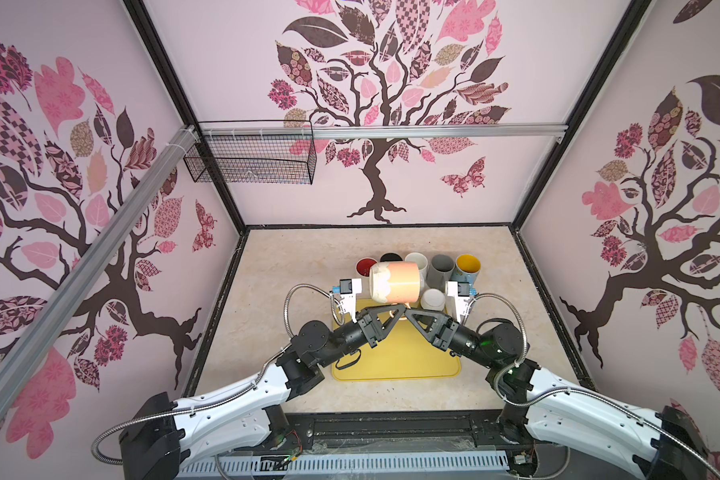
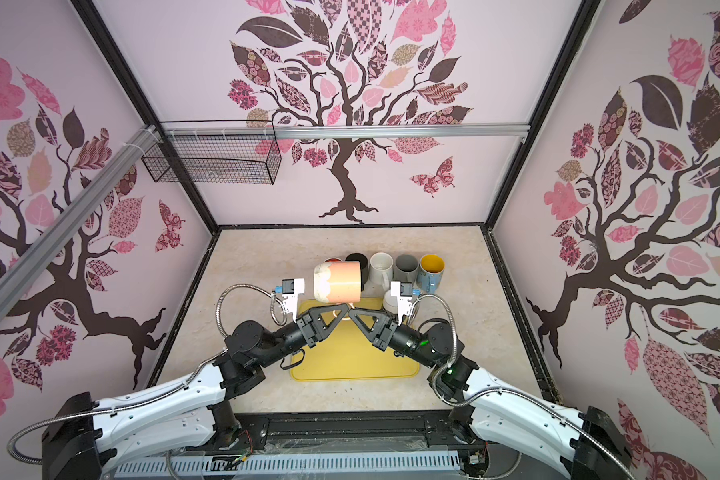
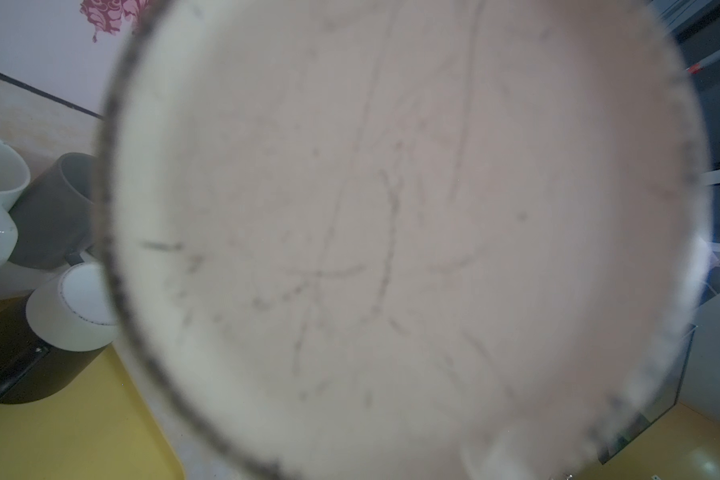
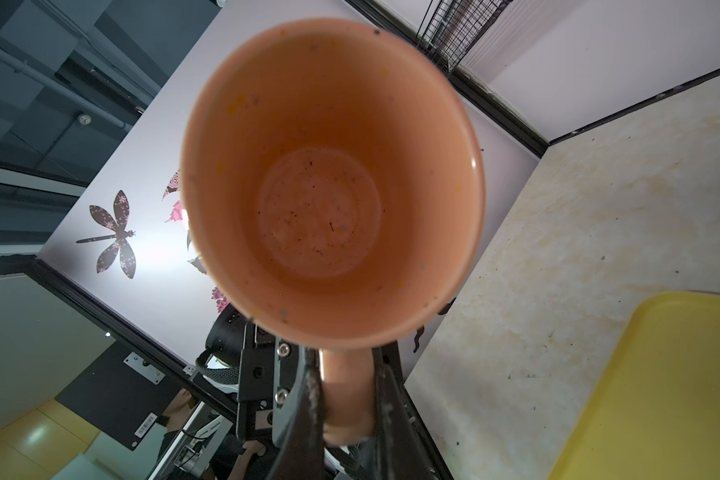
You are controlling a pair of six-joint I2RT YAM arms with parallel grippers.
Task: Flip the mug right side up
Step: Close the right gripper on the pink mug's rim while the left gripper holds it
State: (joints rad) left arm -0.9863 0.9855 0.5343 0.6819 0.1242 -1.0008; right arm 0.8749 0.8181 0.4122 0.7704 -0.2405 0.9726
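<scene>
The robot's two grippers meet at the mug's handle (image 4: 348, 388), so the left gripper should open and move away before the right gripper sets the mug upright next to the red mug.
The mug (image 1: 395, 282) is peach-pink with a cream base, and it hangs on its side above the yellow tray (image 1: 395, 365) in both top views (image 2: 337, 282). Its base faces left and its mouth faces right. Under it the left gripper (image 1: 400, 309) and right gripper (image 1: 409, 311) meet tip to tip at the handle. In the right wrist view I look into the mug's mouth (image 4: 329, 187), and the right gripper (image 4: 346, 395) is shut on the handle. The mug's blurred base (image 3: 391, 228) fills the left wrist view and hides the left jaws.
Behind the held mug stands a row of upright mugs: red (image 1: 364, 266), black (image 1: 390, 257), white (image 1: 417, 262), grey (image 1: 441, 266) and blue with a yellow inside (image 1: 468, 268). A black mug with a white base (image 1: 433, 299) sits upside down at the tray's back right. A wire basket (image 1: 250, 158) hangs on the back wall.
</scene>
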